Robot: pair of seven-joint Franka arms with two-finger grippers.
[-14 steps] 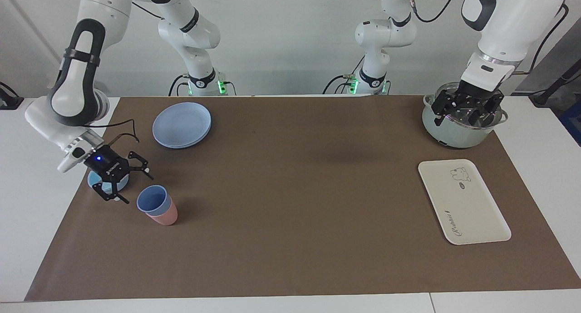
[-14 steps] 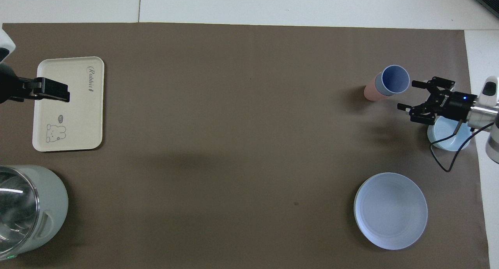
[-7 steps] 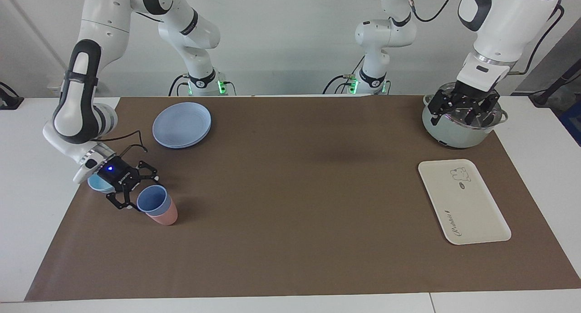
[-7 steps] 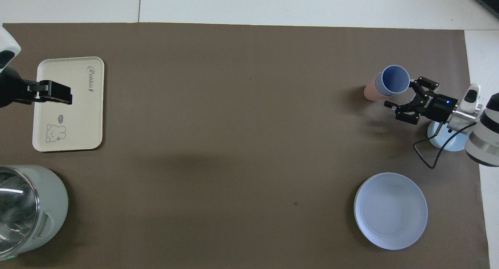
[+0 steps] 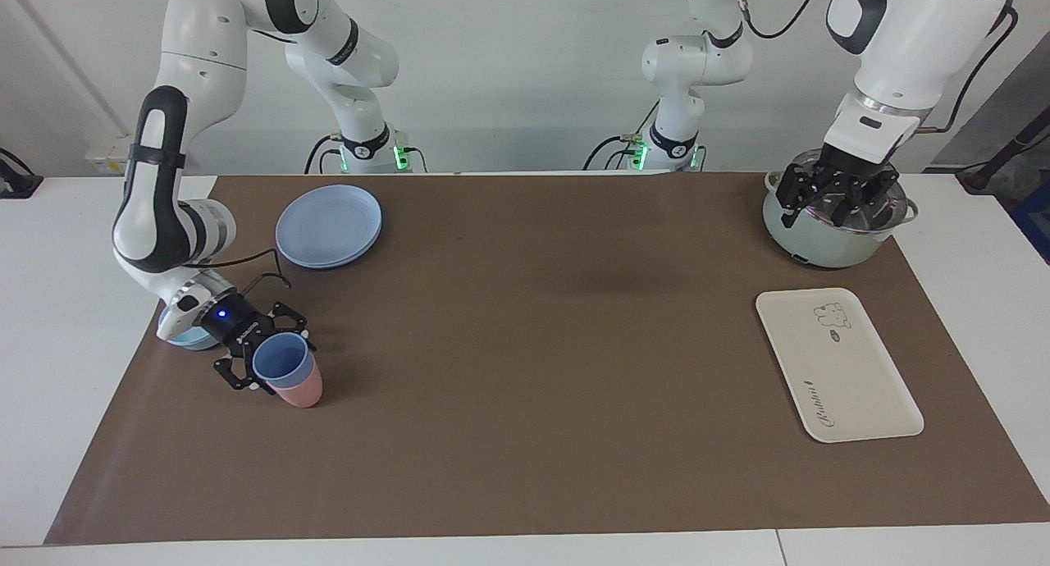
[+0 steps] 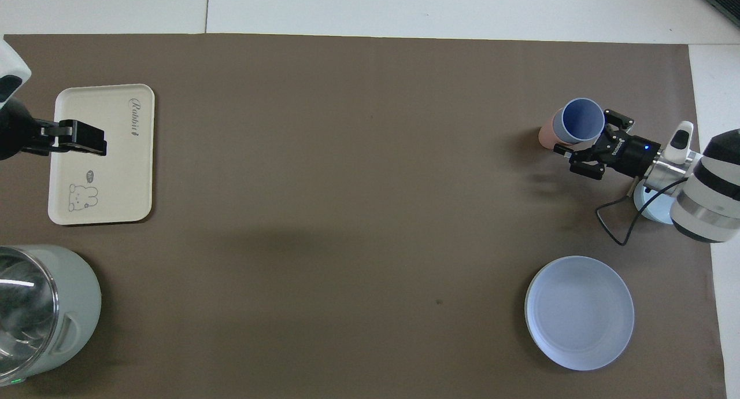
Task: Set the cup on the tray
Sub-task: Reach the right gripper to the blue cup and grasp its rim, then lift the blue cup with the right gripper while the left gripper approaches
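Observation:
The blue cup sits inside the pink cup (image 5: 300, 381). My right gripper should grip the pink cup while my left gripper draws the blue cup out (image 5: 281, 356).
The periwinkle-blue cup (image 5: 283, 358) (image 6: 581, 119) sits nested in a pink cup (image 5: 300, 393) (image 6: 544, 136) near the right arm's end of the table. My right gripper (image 5: 271, 362) (image 6: 586, 134) is open and low, with one finger on each side of the blue cup's upper part. The cream-white tray (image 5: 845, 377) (image 6: 115, 173) lies flat at the left arm's end. My left gripper (image 5: 838, 195) (image 6: 74, 139) is open and empty, up in the air over the tray, and waits there.
A pale green pot (image 5: 820, 242) (image 6: 46, 312) stands nearer to the robots than the tray. A round blue plate (image 5: 328, 224) (image 6: 579, 312) and a light-blue bowl (image 5: 193, 338) (image 6: 644, 205) lie near the cups, the bowl under the right wrist.
My right gripper has moved from over the bowl toward the cups and now straddles the blue cup. The left gripper has drifted slightly toward the middle of the table. The cups have moved only slightly.

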